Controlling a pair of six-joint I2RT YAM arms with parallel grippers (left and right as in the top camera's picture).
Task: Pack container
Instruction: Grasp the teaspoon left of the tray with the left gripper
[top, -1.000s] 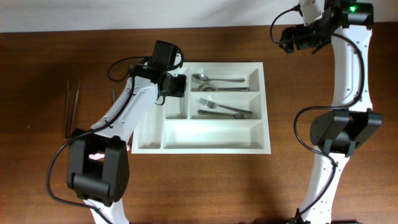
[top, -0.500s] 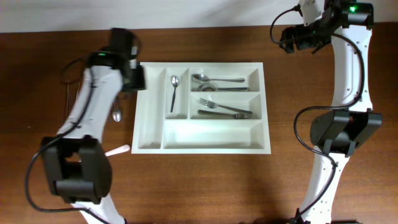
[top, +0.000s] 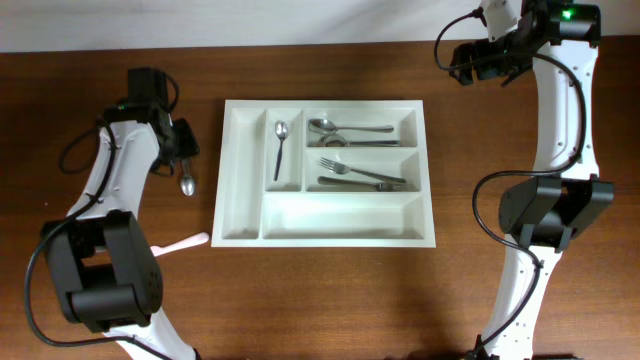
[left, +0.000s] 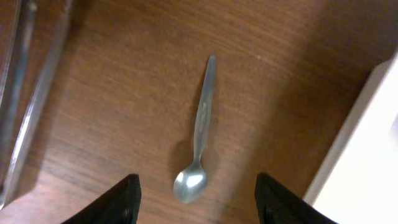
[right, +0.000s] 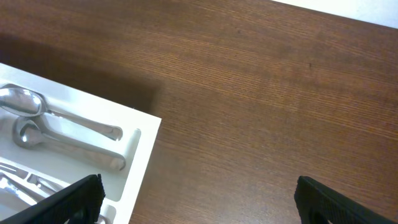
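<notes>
The loose small spoon (left: 203, 118) is pointing straight through the gap between my left gripper's open fingers, so I should go on going down until the fingers can close across its neck (left: 197, 157).
The white cutlery tray, the container (top: 325, 229), lies mid-table. One small spoon (top: 280, 148) lies in its second upright compartment. Two big spoons (top: 345, 128) fill the top long compartment and forks (top: 360, 177) the middle one. Another small spoon (top: 186, 183) lies on the table left of the tray; in the left wrist view this spoon (left: 200, 134) lies just ahead of my open, empty left gripper (left: 196, 202). My right gripper (right: 199, 199) is open and empty, high at the far right (top: 478, 60), past the tray's corner (right: 134, 171).
A pink utensil (top: 182, 242) lies by the tray's lower left corner. Metal tongs (left: 28, 93) lie on the table at the far left, partly hidden by the left arm in the overhead view. The tray's bottom long compartment holds nothing.
My left gripper has swung left from over the tray's upright compartments to the table beside the tray. A small spoon now lies in the tray. The right arm has not moved.
</notes>
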